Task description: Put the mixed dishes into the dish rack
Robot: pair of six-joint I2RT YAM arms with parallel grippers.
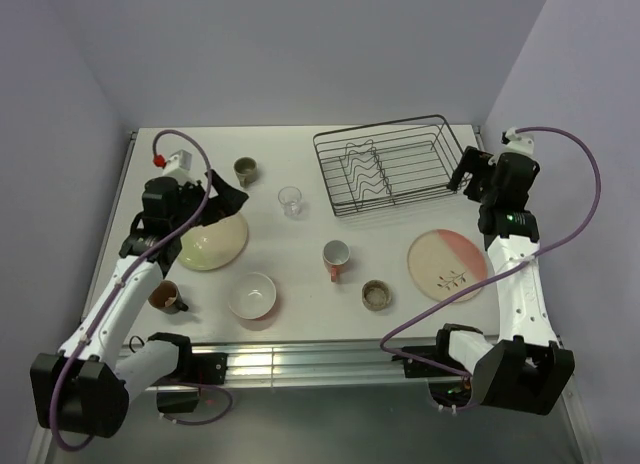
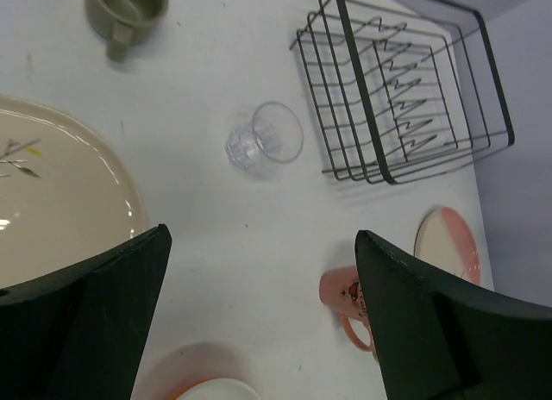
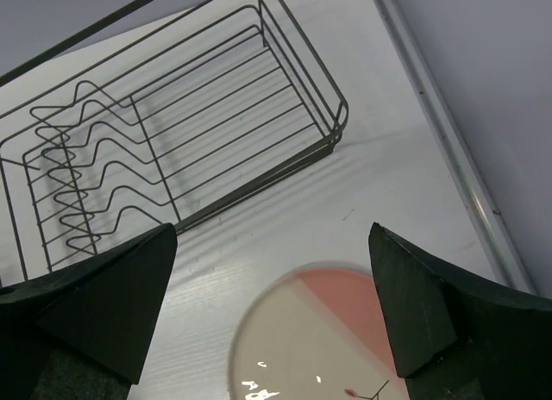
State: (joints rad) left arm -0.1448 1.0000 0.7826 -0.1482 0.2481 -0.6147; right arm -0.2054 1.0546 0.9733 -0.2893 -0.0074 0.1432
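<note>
My left gripper's fingers are open, and the clear glass stands upright and free ahead of them. I should keep moving toward the glass until they close on its rim.
The black wire dish rack stands empty at the back right. The dishes lie on the white table: a cream plate, a cream-and-pink plate, a white bowl, a pink mug, an olive cup, a brown cup, another small cup and a clear glass. My left gripper hovers open and empty over the cream plate's far edge. My right gripper hovers open and empty beside the rack's right end, above the cream-and-pink plate.
The left wrist view shows the glass, the olive cup, the rack, the mug and the cream plate. The right wrist view shows the rack and the table's right edge rail. Walls close three sides.
</note>
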